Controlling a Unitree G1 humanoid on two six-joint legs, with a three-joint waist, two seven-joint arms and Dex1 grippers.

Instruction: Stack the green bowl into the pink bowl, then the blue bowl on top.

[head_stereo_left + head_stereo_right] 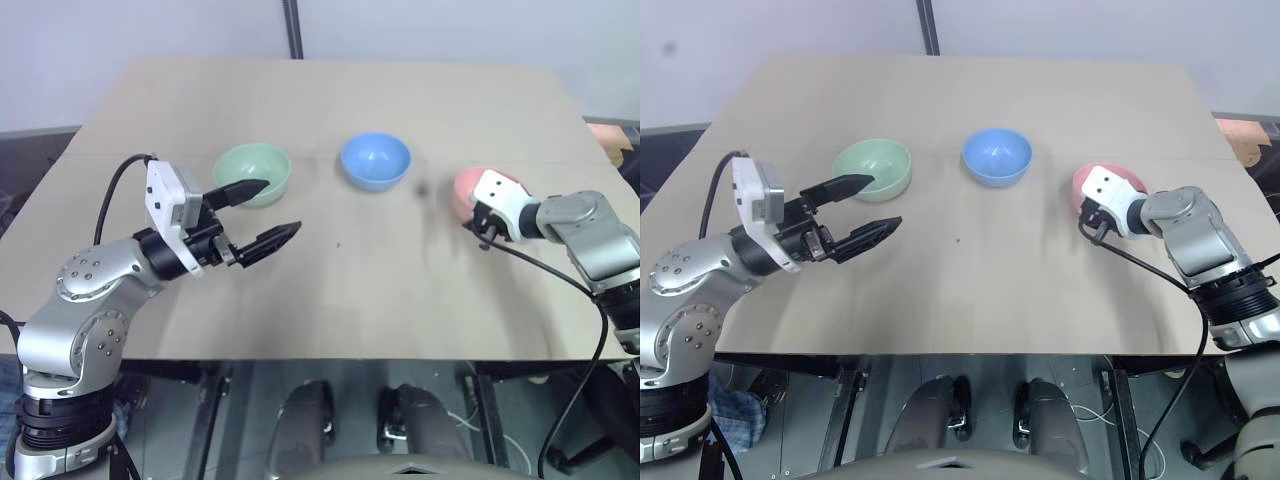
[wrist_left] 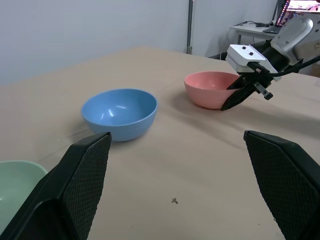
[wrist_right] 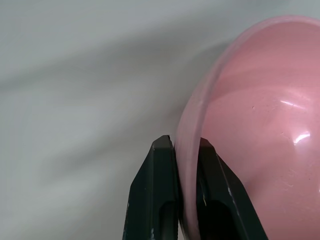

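The pink bowl's rim [image 3: 190, 122] is pinched by my right gripper, so that gripper should keep moving toward the open space [image 1: 380, 237] in front of the blue bowl and let go there.
Three small bowls stand in a row on the tan table [image 1: 330, 290]. The green bowl [image 1: 254, 171] is on the left, the blue bowl [image 1: 375, 160] in the middle, the pink bowl [image 2: 209, 88] on the right. My right gripper [image 3: 182, 147] is shut on the pink bowl's near rim [image 3: 186, 135], one finger inside and one outside. My left gripper [image 1: 272, 212] hangs open just in front of the green bowl, with its upper fingertip over the bowl's rim and nothing between its fingers.
The table's front edge [image 1: 300, 358] runs close below both arms. Bare tabletop lies between the grippers and in front of the blue bowl. A dark pole [image 1: 292, 28] rises behind the table's far edge.
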